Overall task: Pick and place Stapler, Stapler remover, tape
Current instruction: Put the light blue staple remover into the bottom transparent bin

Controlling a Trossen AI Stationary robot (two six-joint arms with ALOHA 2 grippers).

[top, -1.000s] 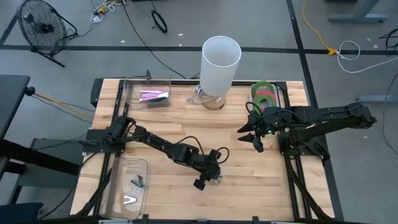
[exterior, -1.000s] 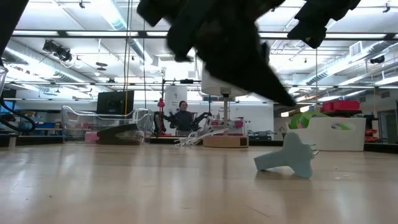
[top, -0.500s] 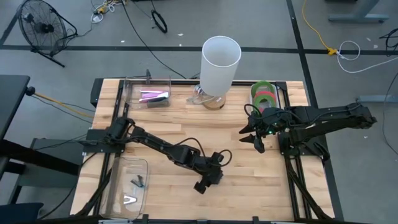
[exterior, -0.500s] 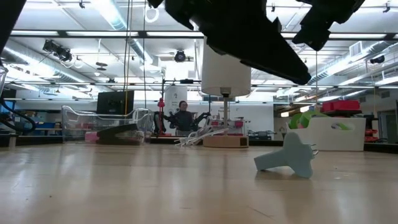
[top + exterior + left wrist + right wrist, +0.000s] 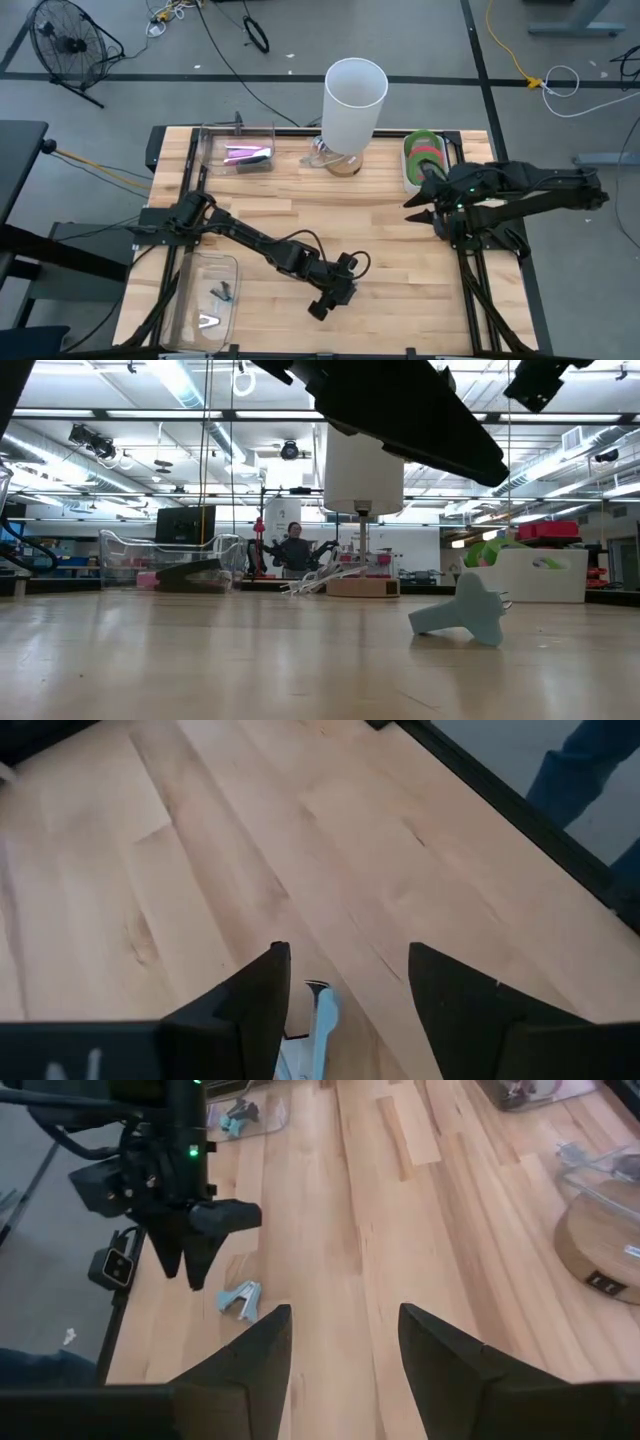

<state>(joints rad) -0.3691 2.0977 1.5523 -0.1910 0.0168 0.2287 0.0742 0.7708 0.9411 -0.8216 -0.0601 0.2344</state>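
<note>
My left gripper's open fingers are too high above the splayed stapler remover [image 5: 462, 616]. I should bring them down around a single light-blue side [image 5: 325, 1018] before I close them.
The light-blue stapler remover [image 5: 466, 616] lies on the bare wood; it also shows in the left wrist view [image 5: 322, 1022] and the right wrist view [image 5: 240, 1299]. My left gripper [image 5: 345, 990] hangs open above it, near the table's near middle [image 5: 322, 303], touching nothing; its fingers point down [image 5: 186, 1270]. My right gripper [image 5: 427, 210] is open and empty at the right, just near-side of the white tray [image 5: 409, 170]. The tray holds the green and red tape rings [image 5: 425, 153].
A tall white cylinder [image 5: 353, 100] on a round wooden base stands at the far middle. A clear bin [image 5: 238, 150] at the far left holds a pink and dark object. Another clear bin [image 5: 208, 295] at the near left holds small items. Bare wood lies between the arms.
My left gripper has risen and gone a little toward the table's near edge, away from the stapler remover, which stays where it was. My right gripper has risen and gone toward the table's right edge and the tape tray.
</note>
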